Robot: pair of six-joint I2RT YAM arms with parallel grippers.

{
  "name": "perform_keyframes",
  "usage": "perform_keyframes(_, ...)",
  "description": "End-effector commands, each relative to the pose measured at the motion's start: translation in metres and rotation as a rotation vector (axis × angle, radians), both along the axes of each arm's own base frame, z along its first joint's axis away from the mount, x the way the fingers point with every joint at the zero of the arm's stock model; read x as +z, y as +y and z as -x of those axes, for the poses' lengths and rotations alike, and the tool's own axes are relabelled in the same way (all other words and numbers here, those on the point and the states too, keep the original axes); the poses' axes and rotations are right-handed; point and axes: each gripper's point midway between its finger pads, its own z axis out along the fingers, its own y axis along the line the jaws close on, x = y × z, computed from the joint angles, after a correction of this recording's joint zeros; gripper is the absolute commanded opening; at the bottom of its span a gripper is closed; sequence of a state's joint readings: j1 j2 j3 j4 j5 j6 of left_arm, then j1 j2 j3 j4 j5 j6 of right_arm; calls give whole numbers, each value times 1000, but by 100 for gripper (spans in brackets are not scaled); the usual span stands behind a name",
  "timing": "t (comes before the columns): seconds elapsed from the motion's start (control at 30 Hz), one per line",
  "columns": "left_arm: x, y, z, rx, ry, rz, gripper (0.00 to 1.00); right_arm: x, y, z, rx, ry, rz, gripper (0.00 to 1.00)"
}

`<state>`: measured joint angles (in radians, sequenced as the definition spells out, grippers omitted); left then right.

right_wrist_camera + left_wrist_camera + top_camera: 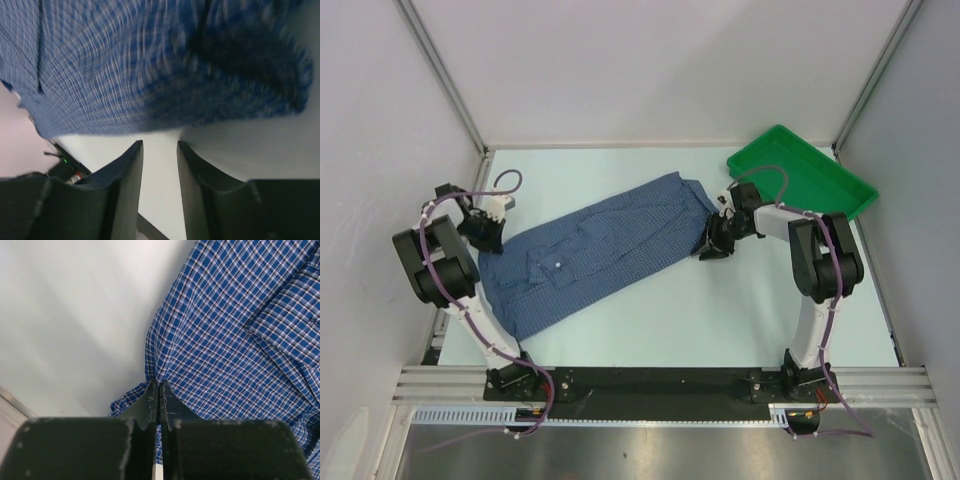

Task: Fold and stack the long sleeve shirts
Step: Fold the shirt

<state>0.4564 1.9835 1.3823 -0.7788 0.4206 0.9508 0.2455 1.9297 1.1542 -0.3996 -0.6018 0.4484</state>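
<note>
The long sleeve shirt (605,240) is lying diagonally across the table. Next, I swing its near end (515,308) toward the middle with my left gripper and make the shirt straight before I fold it.
The long sleeve shirt (600,250), blue with a fine white check, lies spread diagonally across the table, from lower left to upper right. My left gripper (488,240) is at its left edge. In the left wrist view the left gripper (159,382) is shut on a pinch of the shirt (225,340), and cloth shows between the fingers. My right gripper (708,250) sits at the shirt's right end. In the right wrist view the right gripper (160,145) stands open over bare table just short of the blurred shirt (150,65), with nothing between its fingers.
A green plastic tray (810,175) stands at the back right, just behind the right arm. White walls close in the table on the left, back and right. A metal rail runs along the near edge.
</note>
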Motion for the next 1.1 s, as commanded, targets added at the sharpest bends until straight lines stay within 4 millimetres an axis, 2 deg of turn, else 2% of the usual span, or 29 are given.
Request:
perform_keyframes(0.0, -11, -15, 45, 24, 138, 58, 2, 2, 5, -59, -98, -110, -12, 33)
perform_keyframes(0.03, -9, -18, 45, 29, 133, 73, 2, -8, 5, -63, -101, -93, -8, 20)
perform_keyframes(0.1, -7, -21, 47, 40, 138, 94, 2, -3, 7, -79, -97, -121, -13, 14)
perform_keyframes(0.17, -4, -26, 47, 46, 131, 114, 2, -9, 0, -90, -112, -129, 13, 1)
perform_keyframes(0.2, -5, -28, 49, 48, 135, 123, 2, -10, -2, -95, -112, -140, 19, 0)
perform_keyframes(0.23, -5, -29, 50, 52, 137, 128, 3, -5, -9, -109, -124, -174, 39, 0)
perform_keyframes(0.27, -4, -31, 52, 51, 136, 134, 3, -13, -13, -111, -126, -161, 52, 0)
perform_keyframes(0.4, -3, -33, 57, 56, 139, 133, 8, -16, -37, -134, -144, -209, 153, 0)
perform_keyframes(0.47, -2, -36, 60, 59, 144, 142, 15, -14, -51, -147, -147, -248, 211, 0)
perform_keyframes(0.53, 3, -38, 63, 53, 134, 144, 22, -21, -61, -156, -137, -261, 270, 0)
perform_keyframes(0.57, 2, -41, 67, 49, 140, 153, 26, -14, -63, -168, -109, -310, 291, 0)
perform_keyframes(0.6, 4, -42, 68, 37, 131, 153, 36, -20, -64, -174, -93, -317, 311, 0)
perform_keyframes(0.63, 8, -43, 69, 32, 121, 149, 40, -22, -65, -178, -81, -320, 327, 0)
perform_keyframes(0.67, 7, -45, 72, 28, 123, 149, 45, -8, -62, -194, -60, -377, 326, 0)
perform_keyframes(0.7, 8, -46, 74, 25, 121, 151, 51, -15, -57, -196, -35, -373, 330, 0)
perform_keyframes(0.8, 11, -49, 74, 21, 111, 161, 56, -5, -47, -200, 9, -401, 309, 0)
perform_keyframes(0.83, 14, -50, 72, 21, 100, 168, 57, 3, -43, -197, 18, -407, 295, 0)
perform_keyframes(0.9, 18, -53, 71, 13, 89, 172, 62, 7, -43, -186, 28, -381, 280, 0)
perform_keyframes(0.93, 20, -52, 69, 10, 81, 166, 63, 19, -40, -179, 28, -379, 263, 4)
perform_keyframes(0.97, 23, -52, 67, 1, 70, 160, 63, 23, -39, -174, 26, -372, 252, 6)
perform_keyframes(1.0, 24, -55, 65, -14, 62, 154, 63, 13, -41, -157, 23, -326, 250, 10)
perform_keyframes(1.03, 26, -56, 64, -21, 56, 152, 64, 32, -37, -158, -7, -364, 218, 24)
perform_keyframes(1.07, 27, -59, 62, -28, 52, 157, 64, 33, -34, -151, -11, -360, 201, 30)
